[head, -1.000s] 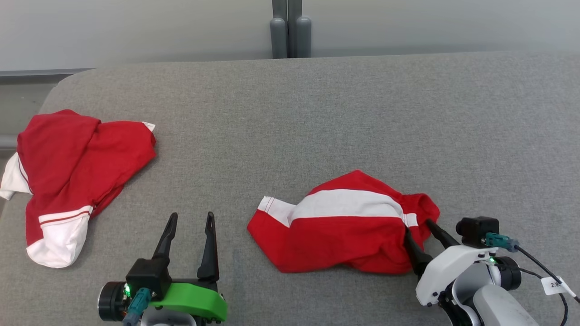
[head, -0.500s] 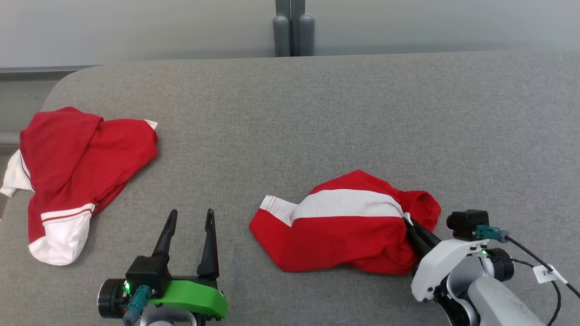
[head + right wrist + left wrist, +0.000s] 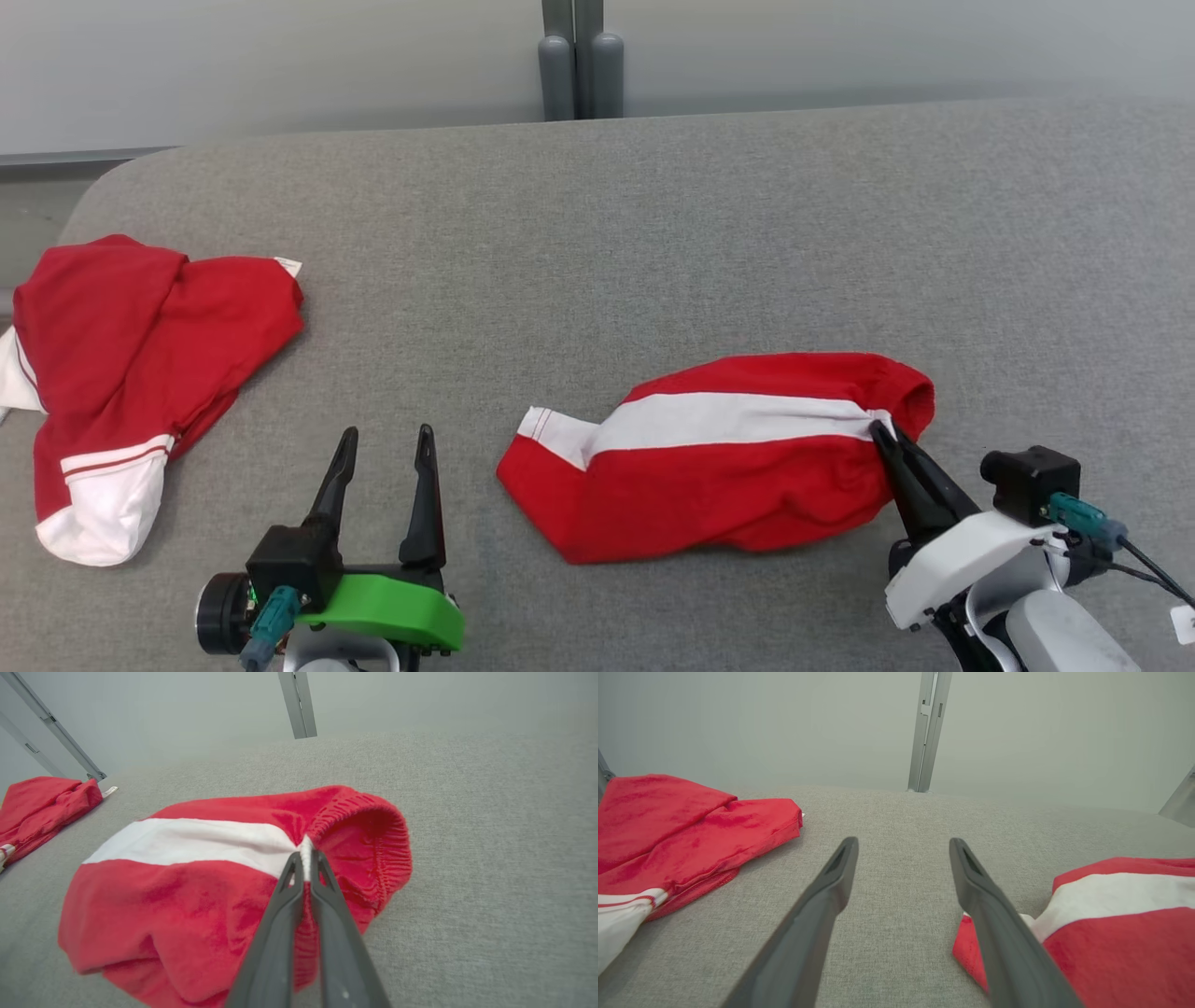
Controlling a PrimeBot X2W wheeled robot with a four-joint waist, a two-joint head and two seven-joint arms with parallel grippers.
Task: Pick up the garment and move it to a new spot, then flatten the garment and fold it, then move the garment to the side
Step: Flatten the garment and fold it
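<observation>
My grippers have the white stripe between them, and it kinks near the hem. The stripe will straighten between my grippers when I pull, with red cloth hanging below.
The garment is a crumpled pair of red shorts with a white side stripe, lying on the grey surface right of centre. My right gripper is shut on its elastic waistband at the right end; in the right wrist view the fingertips pinch the white seam of the garment, lifting it slightly. My left gripper stands open over bare fabric left of the garment, holding nothing. In the left wrist view its fingers frame the surface, with the garment's hem at the right.
A second red and white garment lies crumpled at the left edge of the grey cushioned surface. A grey post stands behind the far edge against a pale wall. Open surface stretches across the back and right.
My right gripper closed on the garment's waistband and pulled it rightward and up, stretching the cloth. The head camera shifted a little. The left gripper stayed open and in place.
</observation>
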